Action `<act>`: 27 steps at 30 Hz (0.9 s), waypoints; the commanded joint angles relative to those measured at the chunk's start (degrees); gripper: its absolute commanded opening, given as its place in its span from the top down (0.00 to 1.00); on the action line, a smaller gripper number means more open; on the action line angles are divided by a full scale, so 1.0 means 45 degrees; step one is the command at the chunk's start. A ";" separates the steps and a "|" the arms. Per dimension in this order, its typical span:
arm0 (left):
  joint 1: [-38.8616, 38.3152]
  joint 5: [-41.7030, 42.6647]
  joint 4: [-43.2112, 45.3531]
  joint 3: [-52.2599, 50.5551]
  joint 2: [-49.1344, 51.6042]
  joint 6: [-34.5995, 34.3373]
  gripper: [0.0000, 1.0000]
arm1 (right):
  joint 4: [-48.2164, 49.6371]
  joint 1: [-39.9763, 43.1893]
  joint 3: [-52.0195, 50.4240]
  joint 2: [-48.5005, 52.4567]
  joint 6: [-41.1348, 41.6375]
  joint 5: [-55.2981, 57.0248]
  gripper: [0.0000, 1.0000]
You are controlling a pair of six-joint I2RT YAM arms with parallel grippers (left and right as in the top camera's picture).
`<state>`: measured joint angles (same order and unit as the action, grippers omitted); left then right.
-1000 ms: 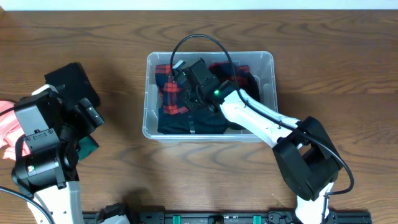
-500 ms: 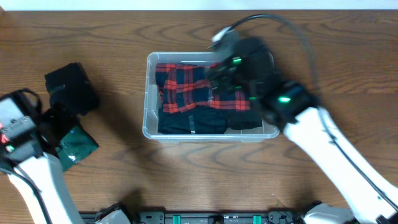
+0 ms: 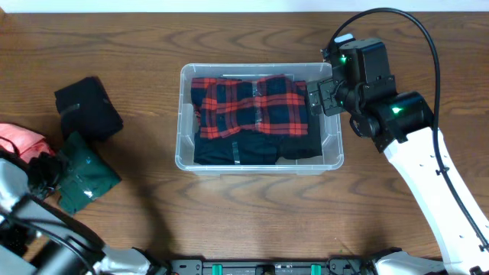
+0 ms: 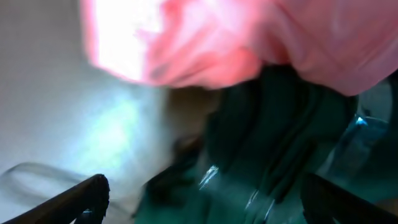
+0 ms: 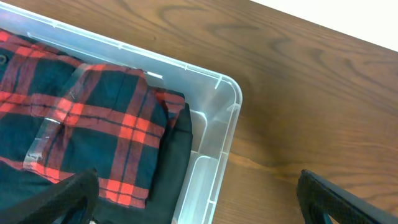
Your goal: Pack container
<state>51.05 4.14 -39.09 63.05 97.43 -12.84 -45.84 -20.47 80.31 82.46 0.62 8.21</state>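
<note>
The green garment is far across the bin from my right gripper, so my left gripper should pick it up and put it down next to the plaid garment.
The container is a clear plastic bin in the middle of the table. It holds a red-and-black plaid garment lying on black clothes. My right gripper hovers over the bin's right rim, open and empty. In the right wrist view its fingers straddle the bin's corner, with the plaid garment at the left. My left gripper is at the far left, beside a dark green wrapped garment. In the blurred left wrist view its fingers are spread over that green garment.
A pink garment lies at the left edge, next to the green one; it also fills the top of the left wrist view. A black folded bundle sits left of the bin. The table is dark wood.
My right gripper has risen out of the bin and moved right, leaving the plaid garment spread inside. My left arm has swung down and left to the green garment.
</note>
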 commanded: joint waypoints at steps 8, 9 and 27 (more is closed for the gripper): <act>-0.0005 0.3356 0.0418 0.0209 0.2803 0.2370 0.02 | -0.0063 0.0058 -0.0044 0.0039 0.0238 0.0078 0.01; 0.0000 0.3565 0.0369 0.0209 0.2939 0.2375 0.08 | -0.0063 0.0058 -0.0044 0.0039 0.0238 0.0078 0.01; -0.1452 0.8369 -0.0257 0.0209 -0.1239 0.2380 0.94 | -0.0189 0.0593 -0.0044 0.0039 0.0724 0.0636 0.01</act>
<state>48.27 35.44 -40.18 63.66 98.32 -2.72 -46.57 -19.62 80.27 82.46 1.32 9.08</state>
